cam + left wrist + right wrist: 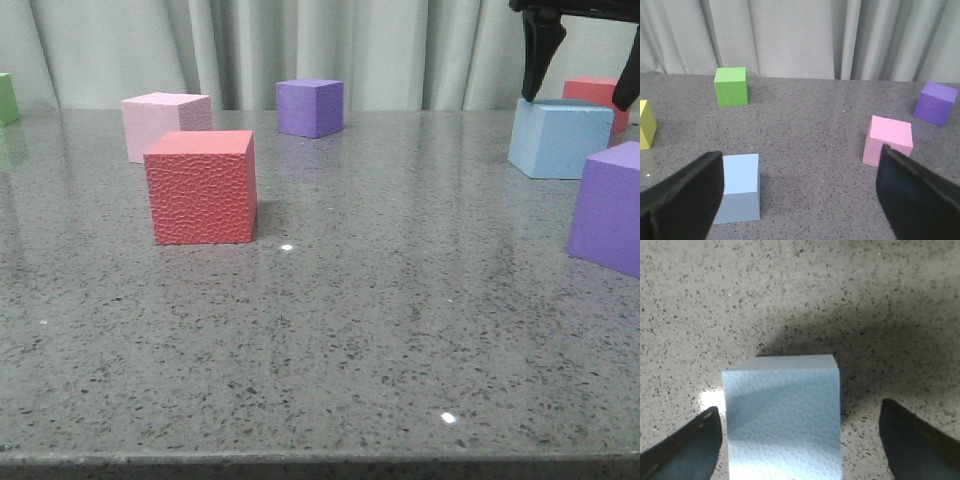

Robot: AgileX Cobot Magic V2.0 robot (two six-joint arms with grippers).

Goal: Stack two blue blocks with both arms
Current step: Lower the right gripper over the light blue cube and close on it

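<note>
The blue block (pixel 560 142) below my right gripper is far from my left gripper's block, so next my right gripper brings it to the clear middle (pixel 316 172) before stacking.
One blue block (pixel 560 138) sits on the table at the far right. My right gripper (pixel 585 85) hangs open just above it, one finger on each side. In the right wrist view this blue block (pixel 784 415) lies between the open fingertips (pixel 685 445), nearer to one of them and not gripped. The second blue block (pixel 740 185) shows only in the left wrist view, resting on the table just inside one finger of my open, empty left gripper (pixel 797 200). The left gripper is out of the front view.
A red cube (pixel 202 187), a pale pink cube (pixel 165 122) and a purple cube (pixel 310 107) stand left and centre. Another purple cube (pixel 610 205) and a red cube (pixel 600 95) flank the right blue block. A green cube (pixel 731 86) and a yellow cube (pixel 645 131) stand near the left arm.
</note>
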